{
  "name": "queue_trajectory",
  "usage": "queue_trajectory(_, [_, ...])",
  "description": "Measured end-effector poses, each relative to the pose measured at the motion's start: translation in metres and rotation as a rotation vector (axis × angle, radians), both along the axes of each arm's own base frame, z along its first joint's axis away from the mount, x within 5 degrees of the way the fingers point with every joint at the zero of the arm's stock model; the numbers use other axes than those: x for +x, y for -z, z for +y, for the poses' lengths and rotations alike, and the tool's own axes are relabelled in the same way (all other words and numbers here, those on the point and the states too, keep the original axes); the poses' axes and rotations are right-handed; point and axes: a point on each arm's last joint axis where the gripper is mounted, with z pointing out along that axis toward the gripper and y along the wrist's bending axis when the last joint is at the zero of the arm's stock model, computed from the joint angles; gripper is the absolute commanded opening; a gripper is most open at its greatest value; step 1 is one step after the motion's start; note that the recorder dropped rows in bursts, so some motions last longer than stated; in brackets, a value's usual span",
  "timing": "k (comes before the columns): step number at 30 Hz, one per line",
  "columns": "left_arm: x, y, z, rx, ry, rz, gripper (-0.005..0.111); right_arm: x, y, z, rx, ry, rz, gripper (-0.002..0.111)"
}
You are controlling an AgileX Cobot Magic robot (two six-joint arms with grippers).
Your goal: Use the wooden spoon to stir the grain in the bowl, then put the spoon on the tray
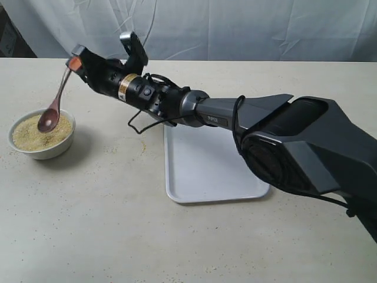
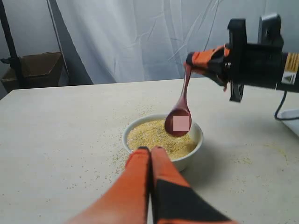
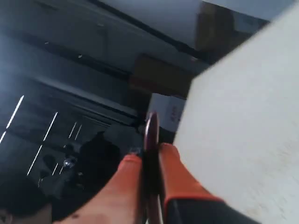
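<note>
The wooden spoon is slanted with its oval end over the grain, so I should move my right gripper over the bowl and dip the spoon in upright.
The white bowl stands at the table's left, filled with yellow-beige grain. My right gripper reaches across from the right and is shut on the top of the wooden spoon. The spoon hangs down with its oval end at the grain's surface. The left wrist view shows the bowl, grain, spoon and right gripper. My left gripper is shut and empty, its tips well back from the bowl. The right wrist view shows the spoon handle pinched in the right gripper. The white tray lies empty at centre.
Loose grains are scattered on the beige table around the bowl. A black cable loops under the right arm beside the tray's far left corner. A white curtain hangs behind the table, and a cardboard box sits beyond its far edge.
</note>
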Motion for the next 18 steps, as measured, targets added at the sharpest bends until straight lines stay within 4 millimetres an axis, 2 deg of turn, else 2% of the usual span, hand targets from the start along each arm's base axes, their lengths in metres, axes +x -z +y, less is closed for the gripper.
queue_trajectory(4, [0.000, 0.000, 0.000, 0.000, 0.000, 0.000, 0.000, -0.008, -0.040, 0.003, -0.016, -0.019, -0.345, -0.001])
queue_trajectory(7, [0.000, 0.000, 0.000, 0.000, 0.000, 0.000, 0.000, -0.018, -0.052, 0.010, -0.088, -0.012, -0.548, -0.001])
queue_trajectory(9, [0.000, 0.000, 0.000, 0.000, 0.000, 0.000, 0.000, -0.025, -0.051, 0.018, -0.169, -0.004, -0.667, -0.001])
queue_trajectory(13, [0.000, 0.000, 0.000, 0.000, 0.000, 0.000, 0.000, -0.044, -0.037, 0.039, -0.375, -0.009, -0.854, -0.001])
queue_trajectory(18, [0.000, 0.000, 0.000, 0.000, 0.000, 0.000, 0.000, -0.057, -0.020, 0.052, -0.453, 0.024, -0.905, -0.001])
